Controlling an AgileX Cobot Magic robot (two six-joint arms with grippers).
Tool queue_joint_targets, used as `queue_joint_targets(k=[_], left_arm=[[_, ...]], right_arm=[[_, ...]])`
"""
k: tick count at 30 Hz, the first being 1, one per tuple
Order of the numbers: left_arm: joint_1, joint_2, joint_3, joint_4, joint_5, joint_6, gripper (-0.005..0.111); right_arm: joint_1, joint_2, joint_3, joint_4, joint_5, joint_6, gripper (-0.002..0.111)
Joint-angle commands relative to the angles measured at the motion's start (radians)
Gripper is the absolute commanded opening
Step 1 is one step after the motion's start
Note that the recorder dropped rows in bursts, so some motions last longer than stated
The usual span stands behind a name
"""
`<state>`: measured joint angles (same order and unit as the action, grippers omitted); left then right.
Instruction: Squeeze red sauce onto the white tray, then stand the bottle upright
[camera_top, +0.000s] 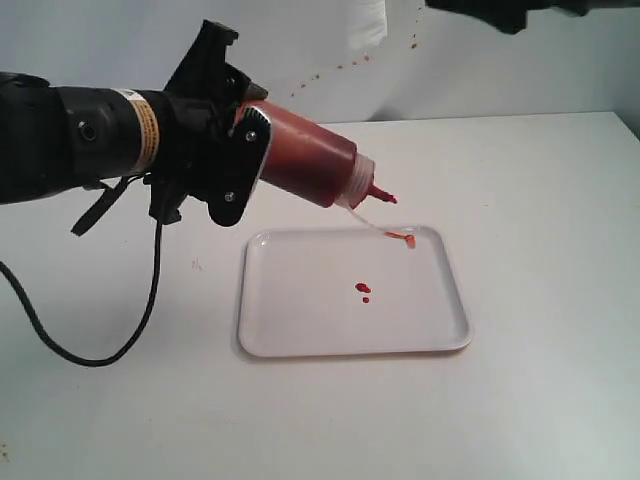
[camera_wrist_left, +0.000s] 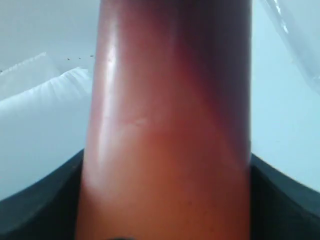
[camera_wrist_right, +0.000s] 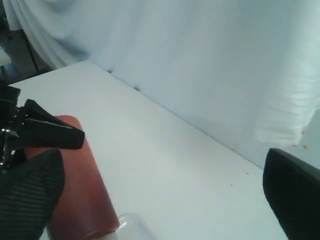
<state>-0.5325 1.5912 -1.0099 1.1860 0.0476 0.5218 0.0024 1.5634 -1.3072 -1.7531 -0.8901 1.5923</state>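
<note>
I should turn the bottle upright and let my right gripper take the cap half before I stand the bottle, because my left gripper covers the tilted bottle's base half.
My left gripper is shut on the base half of the bottle and holds it tilted in the air. Its red nozzle points down toward the far edge of the white tray. The bottle's red-orange body fills the left wrist view between the dark fingers. Red sauce lies on the tray as two small drops, and the nozzle's small red cap dangles by the far rim on a thin pale strand. My right gripper stands open and empty above the table, beside the bottle.
The white table carries only the tray. A white cloth backdrop with faint reddish specks hangs behind. The left arm's black cable loops over the table at the left. The right arm shows at the top edge.
</note>
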Motion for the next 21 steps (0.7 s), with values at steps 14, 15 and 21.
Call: queue_joint_targets(k=[14, 15, 21], left_arm=[[0.371, -0.019, 0.018, -0.31, -1.07, -1.18, 0.0], [0.371, 0.003, 0.018, -0.31, -1.13, -1.221, 0.0], [0.334, 0.14, 0.018, -0.286, -1.269, -1.363, 0.0]], right_arm=[[-0.071, -0.03, -0.004, 0.123, -0.324, -0.005, 0.097], [-0.047, -0.023, -0.004, 0.127, -0.331, -0.017, 0.097], [0.072, 0.041, -0.002, 0.12, -0.329, -0.05, 0.097]])
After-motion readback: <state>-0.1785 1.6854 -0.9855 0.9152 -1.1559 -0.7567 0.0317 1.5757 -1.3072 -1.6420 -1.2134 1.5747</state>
